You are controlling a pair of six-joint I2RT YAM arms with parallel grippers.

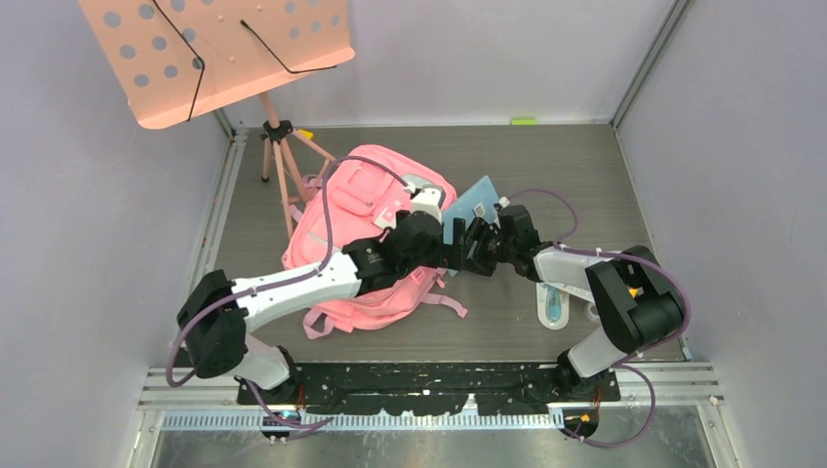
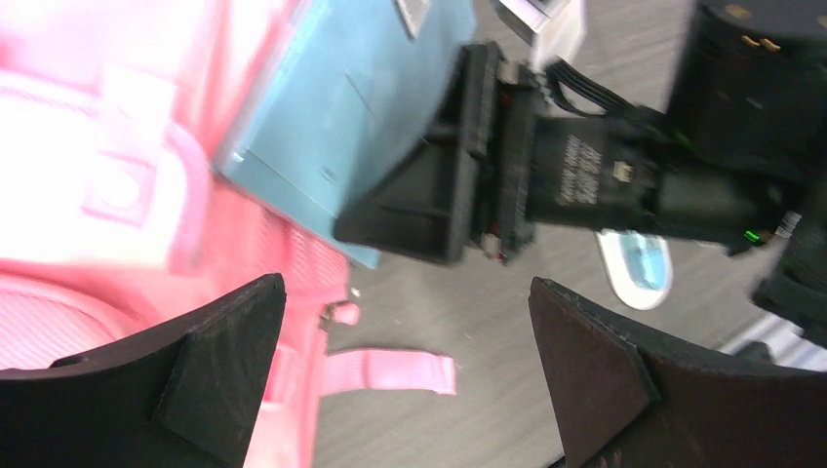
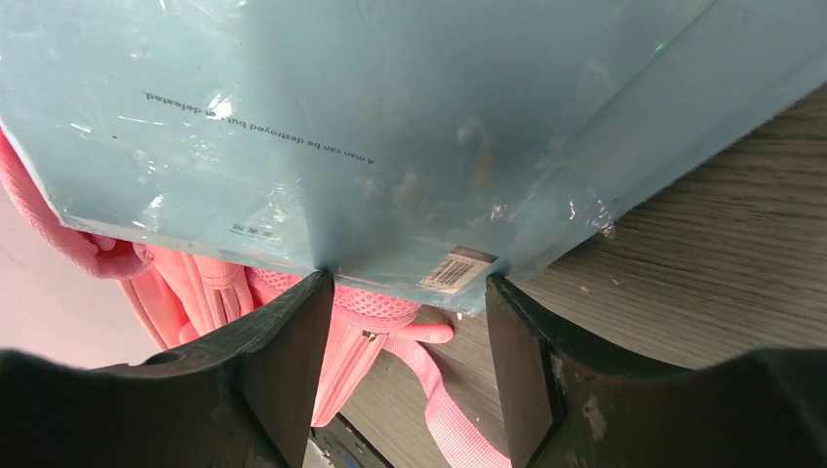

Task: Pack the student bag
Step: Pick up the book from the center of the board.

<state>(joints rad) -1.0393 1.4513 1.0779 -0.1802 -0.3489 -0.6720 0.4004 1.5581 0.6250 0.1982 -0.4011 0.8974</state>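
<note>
The pale blue book (image 1: 475,201) will stay flat and closed when the robot's right gripper carries it, because the straight edge (image 2: 291,210) stays unbent while tilted.
The student bag (image 1: 361,205) is a large pink backpack lying flat on the table's middle left. Its straps (image 2: 390,372) trail onto the wood. A pale blue, plastic-wrapped book (image 1: 475,207) stands tilted at the bag's right edge. My right gripper (image 1: 471,239) is shut on the lower edge of this book (image 3: 390,117), with the fingertips (image 3: 310,292) pressed to either side near the barcode. My left gripper (image 2: 407,292) is wide open over the bag's edge (image 2: 98,146) and bare wood, holding nothing. It faces the right gripper (image 2: 468,166) and the book (image 2: 332,107).
A salmon perforated music stand (image 1: 215,54) on a tripod rises at the back left. A small white and blue object (image 1: 554,307) lies on the wood beside the right arm. Grey walls close in the table on three sides.
</note>
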